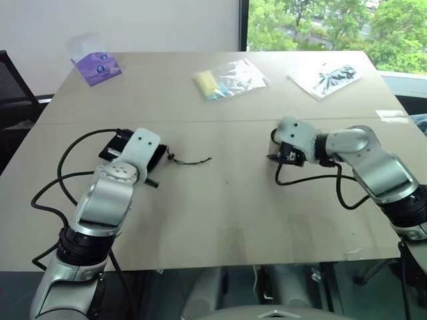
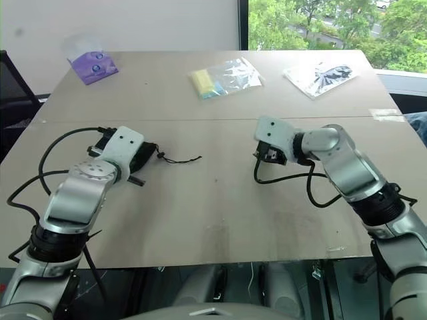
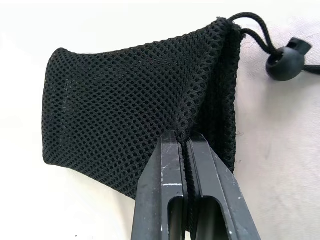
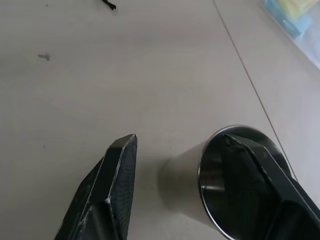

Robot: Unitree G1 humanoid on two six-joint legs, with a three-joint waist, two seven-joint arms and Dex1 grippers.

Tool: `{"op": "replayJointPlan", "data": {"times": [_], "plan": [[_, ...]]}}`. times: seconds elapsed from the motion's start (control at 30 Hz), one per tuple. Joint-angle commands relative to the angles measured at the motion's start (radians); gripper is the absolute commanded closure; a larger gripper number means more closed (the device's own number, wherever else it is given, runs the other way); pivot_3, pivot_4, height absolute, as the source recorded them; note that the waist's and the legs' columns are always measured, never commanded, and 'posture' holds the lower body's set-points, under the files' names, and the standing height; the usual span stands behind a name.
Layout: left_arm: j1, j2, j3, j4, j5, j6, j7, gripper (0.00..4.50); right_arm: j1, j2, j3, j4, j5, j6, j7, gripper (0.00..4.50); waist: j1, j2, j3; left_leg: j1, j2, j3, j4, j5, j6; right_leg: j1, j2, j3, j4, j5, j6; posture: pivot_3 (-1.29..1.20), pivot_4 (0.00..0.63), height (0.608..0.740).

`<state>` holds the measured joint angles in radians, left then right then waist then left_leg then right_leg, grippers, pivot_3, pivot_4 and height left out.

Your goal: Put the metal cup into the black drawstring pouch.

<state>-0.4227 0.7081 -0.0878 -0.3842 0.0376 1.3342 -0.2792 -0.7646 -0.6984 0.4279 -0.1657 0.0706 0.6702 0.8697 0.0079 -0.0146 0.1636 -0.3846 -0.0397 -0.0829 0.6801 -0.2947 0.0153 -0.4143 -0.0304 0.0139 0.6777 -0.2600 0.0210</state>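
Note:
The black drawstring pouch is lying slack and flattened, so its mesh should fold itself around the metal cup as I push the cup inside.
The black drawstring pouch is a mesh bag lying on the table at the left, and my left gripper is shut on its edge near the mouth. Its cord trails right across the table, with a round cord lock by the mouth. The metal cup stands upright under my right gripper, which is open. One finger reaches inside the cup's rim; the other hangs outside, apart from the wall. From the head views the right gripper covers the cup.
Along the far side of the beige table lie a purple packet, a clear bag with yellow contents and a clear bag with dark items. A black chair stands off the left edge.

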Motion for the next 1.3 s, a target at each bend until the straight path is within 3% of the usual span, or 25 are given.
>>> {"op": "replayJointPlan", "data": {"times": [0.03,0.17,0.37,0.5,0.67,0.9,1.3], "plan": [[-0.009,0.01,0.003,-0.055,0.016,-0.017,0.015,4.5,-0.043,0.003,0.002,0.043,-0.042,-0.033,0.026,2.72,0.0,0.0,0.0,0.0,0.0,0.0,0.0,0.0,0.0,0.0,0.0,0.0,0.0,0.0,0.0,0.0,0.15,0.74],[-0.013,0.006,0.006,-0.07,0.013,-0.003,0.016,4.5,-0.054,-0.006,0.011,0.087,-0.076,-0.057,0.057,4.47,0.0,0.0,0.0,-0.001,0.0,0.0,0.0,0.0,0.0,0.0,0.0,0.0,0.0,0.0,0.0,0.0,0.15,0.74],[-0.029,-0.015,0.035,-0.073,-0.016,0.018,-0.004,4.5,-0.037,-0.022,-0.007,0.092,-0.105,-0.095,0.089,4.47,0.0,0.0,0.0,0.0,0.0,0.0,0.0,0.0,0.0,0.0,0.0,0.0,0.0,0.0,0.0,0.0,0.15,0.74],[-0.091,-0.075,0.119,-0.071,-0.102,0.11,-0.064,4.5,0.016,0.002,-0.14,-0.002,0.011,-0.039,0.09,4.47,0.006,0.0,0.0,-0.002,0.0,-0.001,0.001,0.0,0.0,-0.001,0.0,-0.002,0.0,0.0,0.0,0.0,0.15,0.74],[-0.181,-0.114,0.155,-0.03,-0.188,0.21,-0.114,4.5,0.137,0.117,-0.284,-0.168,0.222,0.027,0.064,4.47,-0.003,0.0,0.0,-0.005,0.0,-0.003,0.002,0.0,0.0,-0.003,0.0,-0.003,0.0,0.0,0.0,0.0,0.15,0.74],[-0.251,-0.173,0.214,0.084,-0.275,0.28,-0.144,4.5,0.264,0.398,-0.377,-0.287,0.45,0.122,-0.104,4.47,-0.021,0.0,0.0,-0.004,-0.001,-0.002,0.002,0.0,0.0,-0.003,0.0,-0.002,0.002,0.0,0.0,0.0,0.15,0.74],[-0.334,-0.216,0.311,0.276,-0.405,0.28,-0.137,4.5,0.311,0.635,-0.294,-0.074,0.464,-0.044,-0.157,4.47,-0.024,0.0,0.0,-0.002,-0.001,-0.002,0.002,0.0,-0.001,-0.003,0.0,-0.001,0.003,0.0,0.0,0.0,0.15,0.74]]}}
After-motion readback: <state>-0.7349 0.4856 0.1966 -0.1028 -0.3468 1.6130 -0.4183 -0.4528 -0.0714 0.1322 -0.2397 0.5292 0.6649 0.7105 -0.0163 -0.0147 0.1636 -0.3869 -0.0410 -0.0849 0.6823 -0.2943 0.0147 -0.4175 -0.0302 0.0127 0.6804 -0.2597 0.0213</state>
